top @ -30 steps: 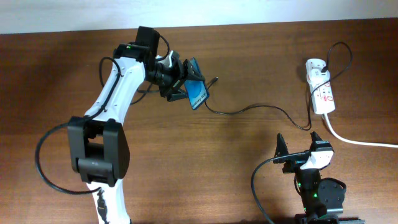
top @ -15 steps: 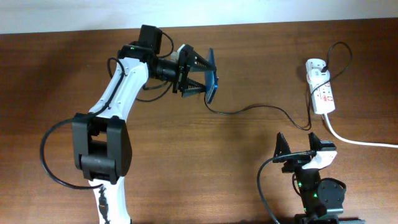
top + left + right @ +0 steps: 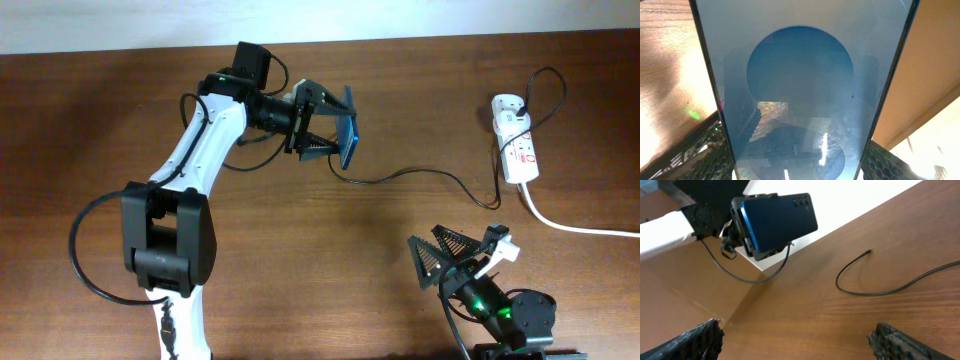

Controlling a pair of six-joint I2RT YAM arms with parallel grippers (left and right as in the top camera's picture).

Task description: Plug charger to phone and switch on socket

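Observation:
I need my right gripper to grab the phone's free edge [image 3: 347, 160] and turn the screen up before plugging in the charger, because the phone stands edge-on across my left gripper's fingers [image 3: 348, 124].
The phone [image 3: 346, 124] is held off the table, edge-on to the overhead camera, with my left gripper [image 3: 322, 125] shut on its sides. Its blue screen [image 3: 800, 75] with a darker circle fills the left wrist view, between the fingers [image 3: 695, 157]. In the right wrist view the phone [image 3: 777, 222] shows its dark back. The charger [image 3: 395, 175], a thin black cable, lies on the table, and its plug tip [image 3: 868, 253] lies free. It runs right to the white socket [image 3: 517, 140]. My right gripper [image 3: 460, 258] stands open and empty near the front edge, and its fingertips [image 3: 910, 342] are wide apart.
A thick white cord [image 3: 580, 225] leaves the socket toward the right edge. The left arm's own black cable [image 3: 80, 250] loops beside its base. The wooden table [image 3: 80, 130] ends at a pale wall along the far side.
The left arm has swung the phone up and to the right, turning it edge-on. The right gripper has tilted and shifted left, staying open.

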